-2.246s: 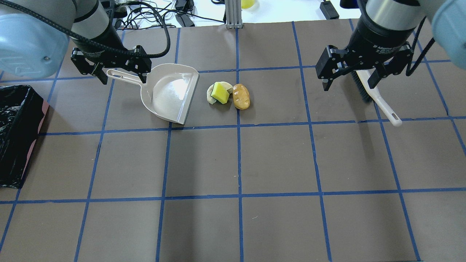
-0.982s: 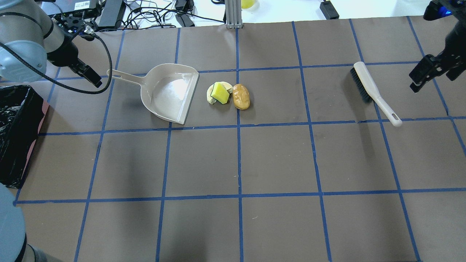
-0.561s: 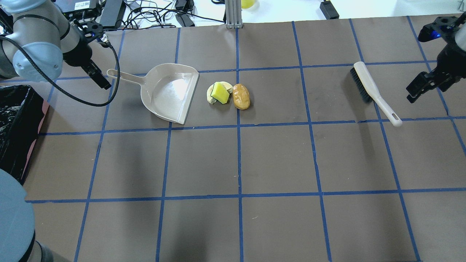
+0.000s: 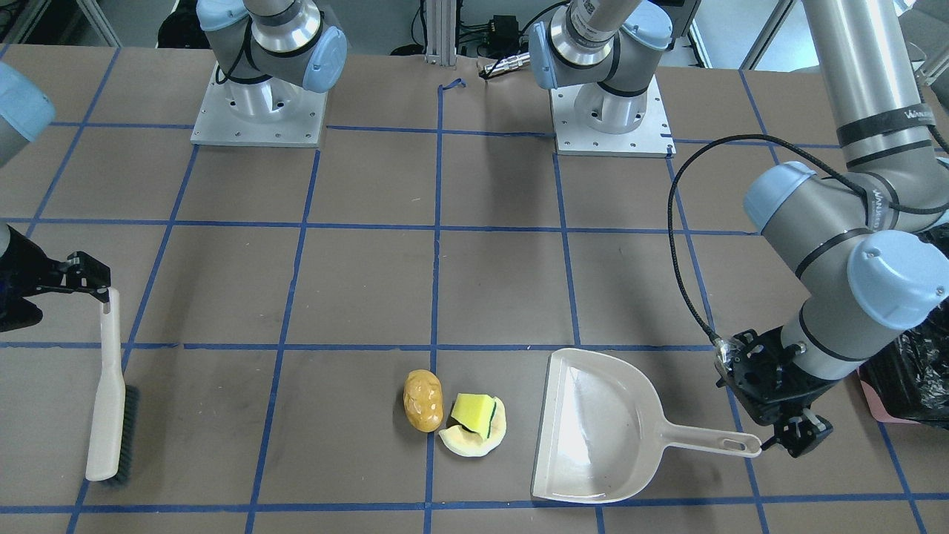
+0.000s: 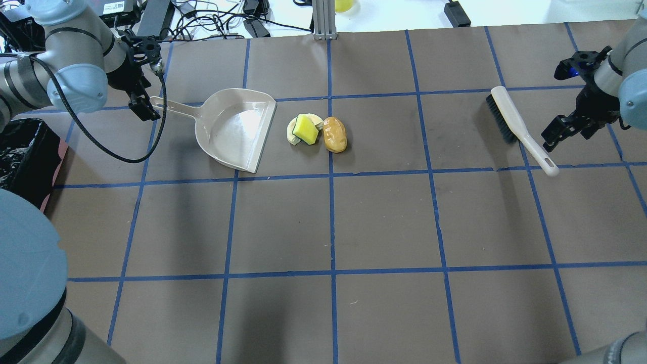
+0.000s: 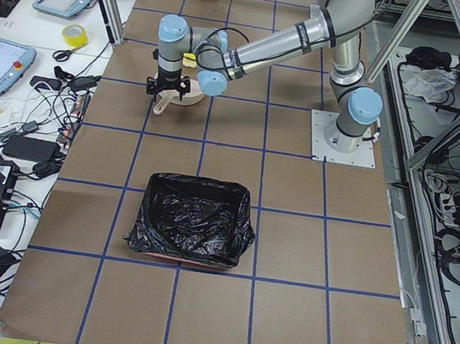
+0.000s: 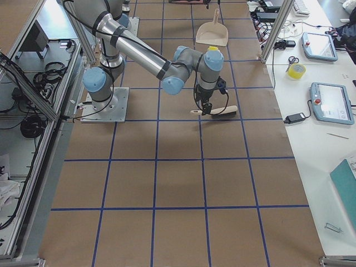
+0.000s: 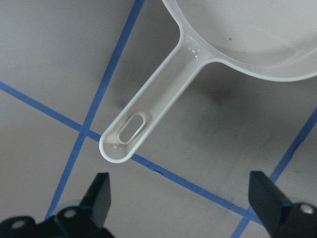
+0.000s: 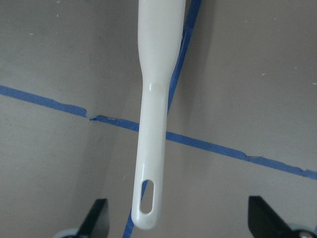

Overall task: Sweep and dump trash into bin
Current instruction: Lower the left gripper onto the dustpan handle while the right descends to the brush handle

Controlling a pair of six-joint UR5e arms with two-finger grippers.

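I expect the golden-brown potato lump to come to rest against the dustpan's curved rim when I carry the dustpan, because that rim rises at the handle end.
The trash lies in a tight group mid-table: a golden-brown potato lump, a yellow sponge wedge and a pale cream slice under it. The beige dustpan lies just to their left, with its mouth toward them. My left gripper is open and empty at the end of the dustpan handle, whose tip points at the left finger in the left wrist view. My right gripper is open and empty at the end of the white brush handle. The brush lies flat. The black-lined pink bin stands at the left.
The bin's edge shows at the left border of the overhead view, close to my left arm. Cables and boxes lie beyond the table's far edge. Blue tape lines grid the brown table.
Both arms have swung out to the table's sides and come down low. The left gripper now sits at the dustpan handle's end and the right at the brush handle's end. Nothing else moved.
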